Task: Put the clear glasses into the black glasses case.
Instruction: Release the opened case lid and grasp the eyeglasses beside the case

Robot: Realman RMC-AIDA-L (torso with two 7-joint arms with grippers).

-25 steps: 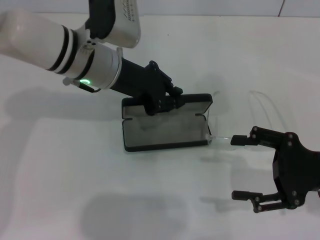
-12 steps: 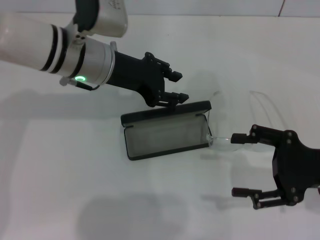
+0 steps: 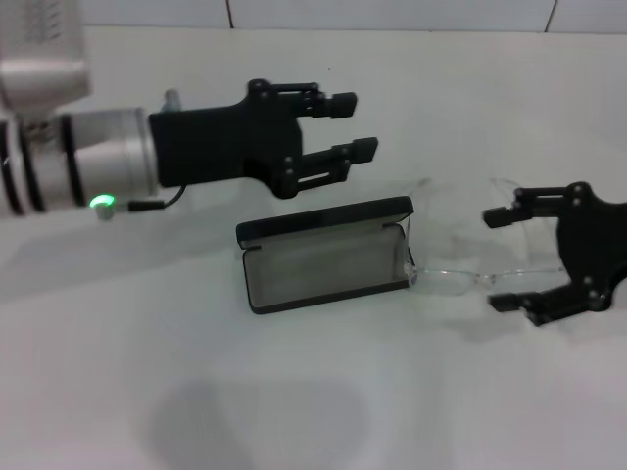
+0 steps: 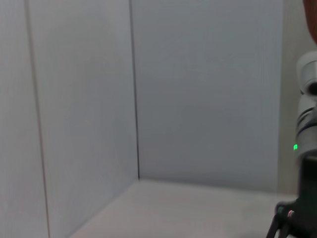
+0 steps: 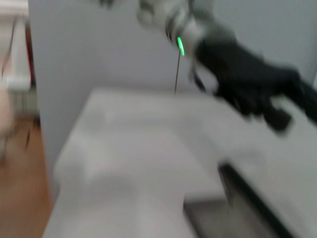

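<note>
My right gripper should raise the front bar (image 3: 482, 279) and turn the glasses' temples (image 3: 415, 220) toward my left gripper, because they stand open and are too deep for the case.
The black glasses case (image 3: 323, 257) lies open on the white table, grey lining up and lid toward the far side. It also shows blurred in the right wrist view (image 5: 242, 201). My left gripper (image 3: 355, 125) hovers open just beyond the lid and holds nothing. The clear glasses (image 3: 446, 281) rest on the table against the case's right end, temples curving away toward the far side. My right gripper (image 3: 495, 260) is open, one finger on each side of the glasses' front bar. I cannot tell whether it touches them.
The white table (image 3: 196, 392) stretches bare in front of the case and to its left. A tiled white wall (image 3: 392, 12) rises at the far edge. The left wrist view shows wall panels (image 4: 198, 89), part of the white table and a sliver of my right arm (image 4: 308, 148).
My left gripper let go of the case lid and rose away from it, opening wider. The case turned slightly. My right gripper moved toward the far side and now straddles the glasses.
</note>
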